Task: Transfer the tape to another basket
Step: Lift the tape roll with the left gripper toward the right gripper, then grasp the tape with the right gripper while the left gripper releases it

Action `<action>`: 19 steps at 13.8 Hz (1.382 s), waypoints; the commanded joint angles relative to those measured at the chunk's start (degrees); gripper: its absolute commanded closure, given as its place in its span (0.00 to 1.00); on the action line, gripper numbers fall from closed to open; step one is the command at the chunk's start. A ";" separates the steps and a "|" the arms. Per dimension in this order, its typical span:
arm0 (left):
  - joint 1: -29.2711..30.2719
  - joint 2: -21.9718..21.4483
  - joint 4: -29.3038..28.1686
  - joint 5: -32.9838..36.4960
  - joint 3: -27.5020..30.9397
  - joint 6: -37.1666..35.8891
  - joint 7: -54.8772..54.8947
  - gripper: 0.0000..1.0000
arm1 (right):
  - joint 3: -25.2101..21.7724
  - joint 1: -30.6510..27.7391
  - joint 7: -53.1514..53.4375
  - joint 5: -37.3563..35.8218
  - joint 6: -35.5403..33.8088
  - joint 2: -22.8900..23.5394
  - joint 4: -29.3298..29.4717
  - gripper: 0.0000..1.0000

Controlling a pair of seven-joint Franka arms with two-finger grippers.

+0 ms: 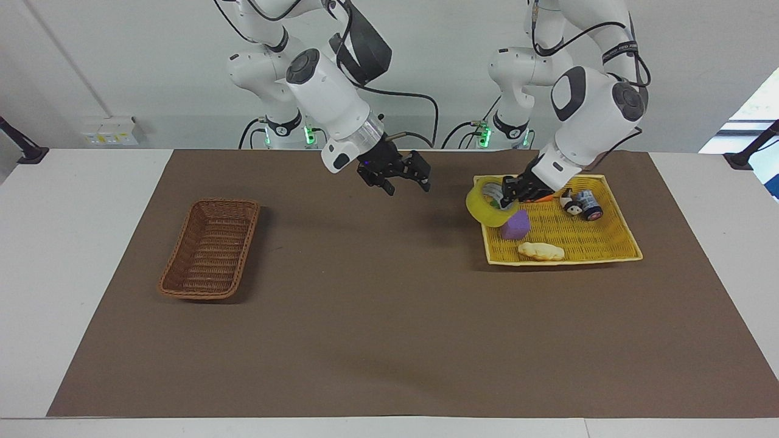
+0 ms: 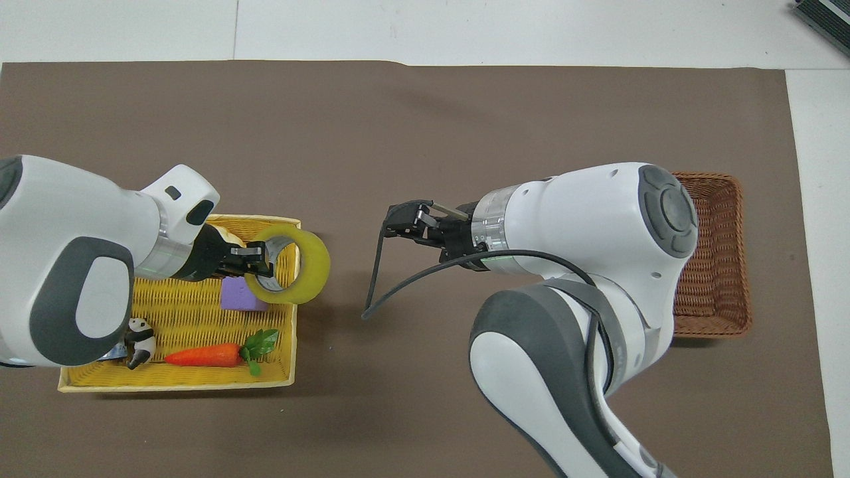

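Note:
The robot should expect the brown wicker basket (image 2: 719, 247) to be empty when the robot brings the tape there, because clear weave (image 2: 710, 283) can be seen past the robot's arm.
The tape (image 1: 478, 205) is a yellow roll with a pale core. My left gripper (image 1: 509, 193) is shut on its rim and holds it in the air, tilted, over the yellow tray's edge toward the table's middle. In the overhead view the tape (image 2: 319, 265) juts past the tray rim from the left gripper (image 2: 255, 260). My right gripper (image 1: 406, 185) is open and empty, raised over the brown mat between the tray and the brown wicker basket (image 1: 210, 249). It also shows in the overhead view (image 2: 400, 222). There my right arm partly hides the basket (image 2: 714, 252).
The yellow tray (image 1: 566, 260) holds a purple block (image 1: 516, 226), a bread piece (image 1: 540, 250), a panda figure (image 1: 571, 205) and a small dark cylinder (image 1: 590, 207). A toy carrot (image 2: 202, 356) lies in the tray (image 2: 172, 386). A black cable (image 2: 375, 279) hangs from my right wrist.

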 commanded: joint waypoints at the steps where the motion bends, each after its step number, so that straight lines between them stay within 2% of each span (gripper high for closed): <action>1: -5.44 0.50 1.25 -2.40 0.99 3.50 -5.28 1.00 | -0.10 -0.50 -2.07 1.42 -1.91 -1.58 -1.34 0.00; 3: -9.31 0.50 1.17 -3.11 0.90 7.02 -11.34 1.00 | -0.36 -0.95 -4.79 0.99 -4.89 -2.28 -1.43 0.00; 6: -13.88 0.50 1.26 -3.46 0.90 10.37 -13.74 1.00 | -0.36 -1.65 -8.23 0.46 -6.75 -2.81 -1.95 0.00; 9: -16.70 0.59 2.04 -5.92 0.73 13.79 -14.09 1.00 | -0.36 -2.78 -14.45 0.46 -6.75 -5.44 -6.25 0.00; 12: -17.50 0.33 3.27 -6.80 0.47 14.60 -14.09 1.00 | -0.36 -3.32 -15.26 0.46 -7.37 -5.98 -6.52 0.00; 13: -17.50 0.41 3.97 -6.89 0.46 14.60 -14.09 1.00 | -0.36 -3.32 -15.61 0.46 -7.54 -5.98 -6.44 0.25; 14: -17.59 0.41 4.15 -7.06 0.46 14.60 -14.09 1.00 | -0.45 -3.41 -15.96 0.46 -7.89 -5.98 -6.35 0.57; 15: -17.76 0.41 4.24 -7.06 0.46 14.68 -14.09 1.00 | -0.45 -4.02 -15.88 0.46 -8.77 -5.98 -6.26 0.78; 16: -18.37 0.41 4.42 -7.06 0.38 14.77 -14.09 1.00 | -0.54 -4.72 -15.79 0.37 -9.99 -6.06 -6.00 0.84; 17: -18.46 0.41 4.59 -7.06 0.38 14.86 -14.18 1.00 | -0.63 -5.16 -14.83 0.46 -11.31 -6.32 -5.48 1.00; 19: -18.46 0.41 4.51 -7.06 -0.06 14.77 -14.09 1.00 | -0.71 -7.09 -15.00 0.46 -14.73 -7.20 -5.30 1.00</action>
